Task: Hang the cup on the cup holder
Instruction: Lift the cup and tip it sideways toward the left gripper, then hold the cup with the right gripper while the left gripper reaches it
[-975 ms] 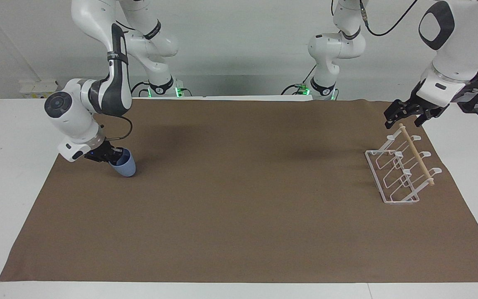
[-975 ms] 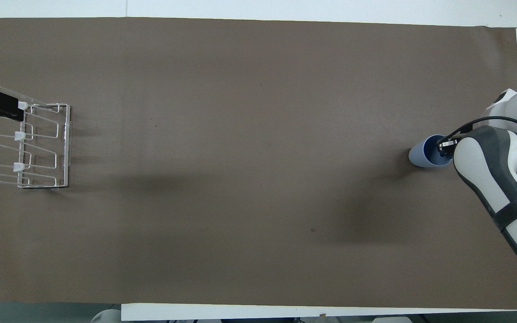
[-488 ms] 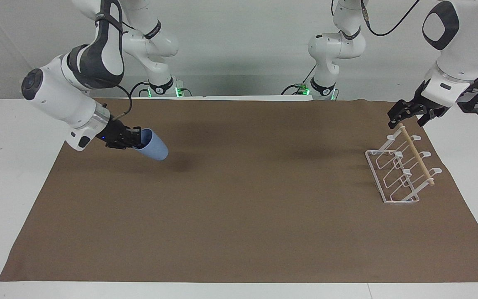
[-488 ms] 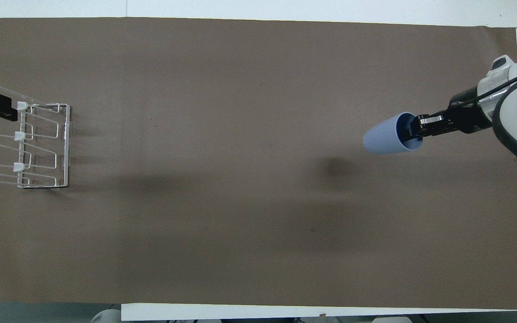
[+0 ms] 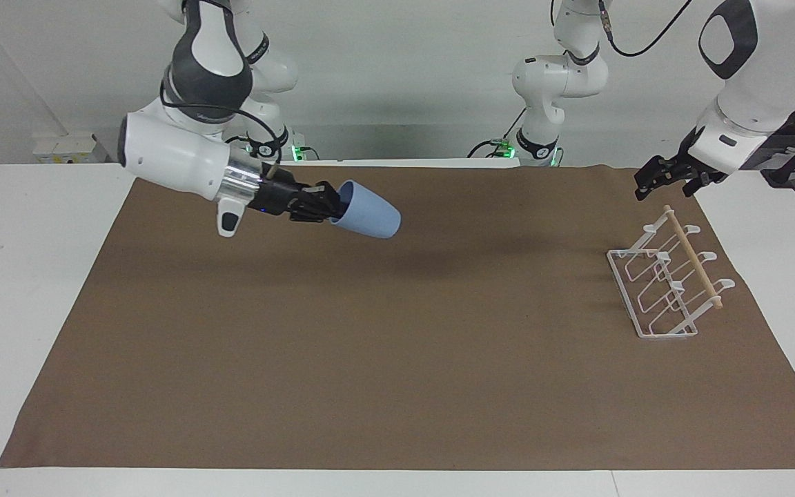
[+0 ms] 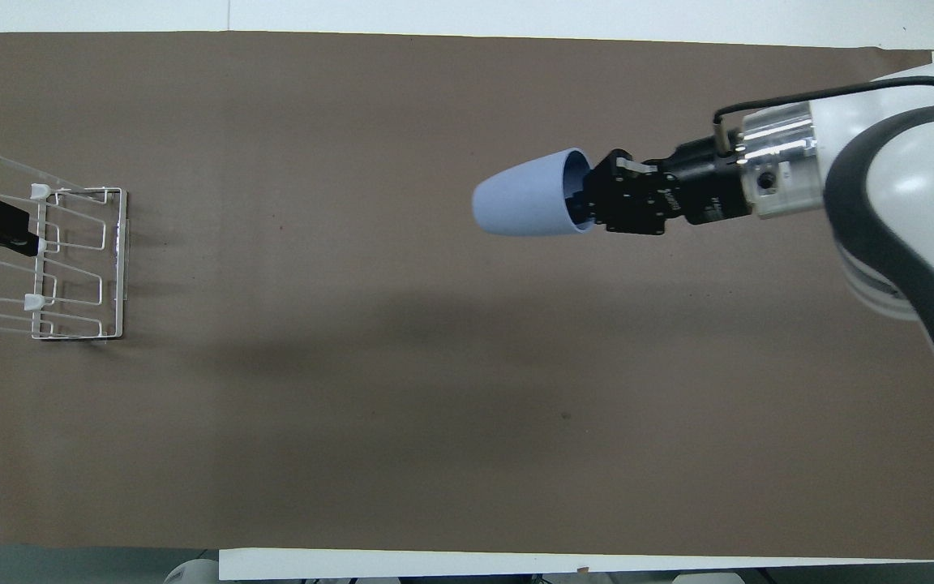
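Observation:
I expect the light-blue cup [image 6: 529,195] to hang tilted, with its base toward the wooden dowel, when I slide it over one of the cup holder's white-tipped wires [image 6: 40,191], because they slant up toward the dowel.
The light-blue cup [image 5: 371,218] lies on its side in the air, base pointing toward the left arm's end. My right gripper [image 5: 337,202] is shut on its rim, one finger inside, holding it well above the brown mat; in the overhead view the cup [image 6: 520,200] and right gripper [image 6: 579,203] are over the mat's middle. The white wire cup holder [image 5: 666,284] with its wooden dowel [image 5: 691,255] stands at the left arm's end and also shows in the overhead view [image 6: 78,264]. My left gripper [image 5: 670,183] hovers open high above the dowel's middle, touching nothing.
A brown mat [image 5: 397,359] covers most of the white table [image 5: 18,276]. The cup holder's prongs slant up toward the left arm's end of the table. Nothing else stands on the mat.
My right gripper lifted the cup off the mat at the right arm's end and carried it up toward the middle. My left gripper shifted slightly back toward the robots, above the dowel.

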`<control>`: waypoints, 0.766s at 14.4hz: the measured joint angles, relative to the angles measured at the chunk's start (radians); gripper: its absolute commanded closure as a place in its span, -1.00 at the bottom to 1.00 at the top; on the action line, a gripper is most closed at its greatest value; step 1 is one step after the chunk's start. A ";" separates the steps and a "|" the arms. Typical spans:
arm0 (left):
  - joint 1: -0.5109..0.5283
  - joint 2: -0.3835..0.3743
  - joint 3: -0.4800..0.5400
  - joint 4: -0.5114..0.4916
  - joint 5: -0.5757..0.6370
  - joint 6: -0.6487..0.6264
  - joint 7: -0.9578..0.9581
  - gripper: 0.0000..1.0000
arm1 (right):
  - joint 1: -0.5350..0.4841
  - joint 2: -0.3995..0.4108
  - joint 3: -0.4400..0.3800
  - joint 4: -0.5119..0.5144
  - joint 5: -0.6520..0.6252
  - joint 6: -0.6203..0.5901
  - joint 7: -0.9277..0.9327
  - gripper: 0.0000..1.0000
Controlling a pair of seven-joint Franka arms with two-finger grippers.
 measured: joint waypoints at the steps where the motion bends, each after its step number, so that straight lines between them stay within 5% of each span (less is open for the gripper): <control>1: -0.012 -0.007 -0.004 -0.009 -0.011 0.003 -0.080 -1.00 | 0.058 0.002 0.002 -0.001 0.032 0.061 0.058 1.00; 5: -0.128 -0.013 -0.015 -0.020 -0.103 0.086 -0.533 -1.00 | 0.187 0.010 0.003 -0.013 0.082 0.176 0.202 1.00; 11: -0.194 -0.013 -0.017 -0.053 -0.280 0.243 -1.122 -1.00 | 0.197 0.026 0.001 -0.025 0.128 0.176 0.248 1.00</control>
